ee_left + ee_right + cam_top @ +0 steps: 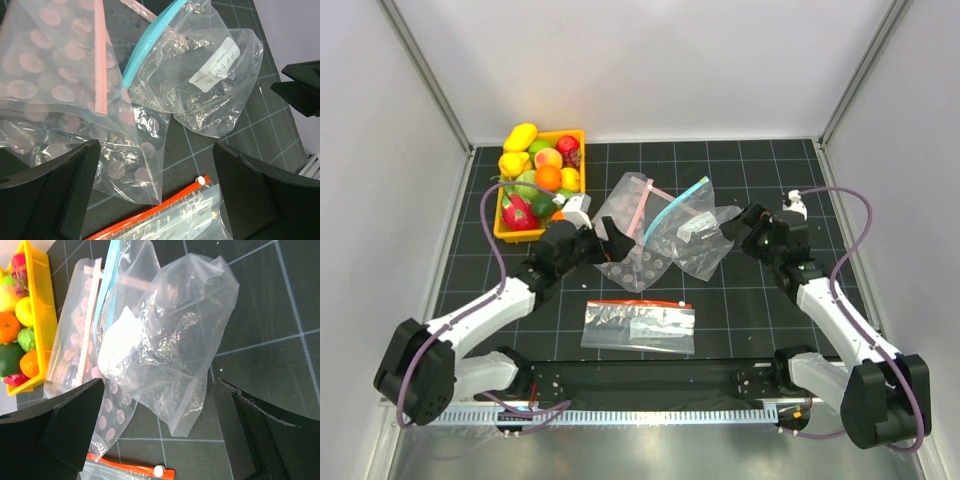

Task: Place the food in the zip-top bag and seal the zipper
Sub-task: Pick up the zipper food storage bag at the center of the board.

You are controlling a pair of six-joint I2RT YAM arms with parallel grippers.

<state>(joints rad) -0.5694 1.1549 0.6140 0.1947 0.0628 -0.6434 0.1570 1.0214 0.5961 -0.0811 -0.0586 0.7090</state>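
My gripper will pull the edges of the teal zipper [673,212] apart, and the zipper will split into two strips, because the yellow slider [705,181] is at the zipper's far end.
The zip-top bag [698,238] lies crinkled and empty mid-table, its teal zipper [676,207] running up-right and a white label on top. It also shows in the left wrist view [215,95] with the zipper [146,49], and in the right wrist view [185,330]. The food [542,172], several toy fruits, sits in a yellow basket [576,140] at the back left. My left gripper [606,245] [157,192] is open and empty, just left of the bags. My right gripper [744,226] [160,435] is open and empty at the bag's right edge.
A dotted clear bag with a pink strip [632,255] lies partly under the zip-top bag. A flat clear bag with a red-orange strip [638,325] lies near the front. White walls close in the black grid mat [760,300].
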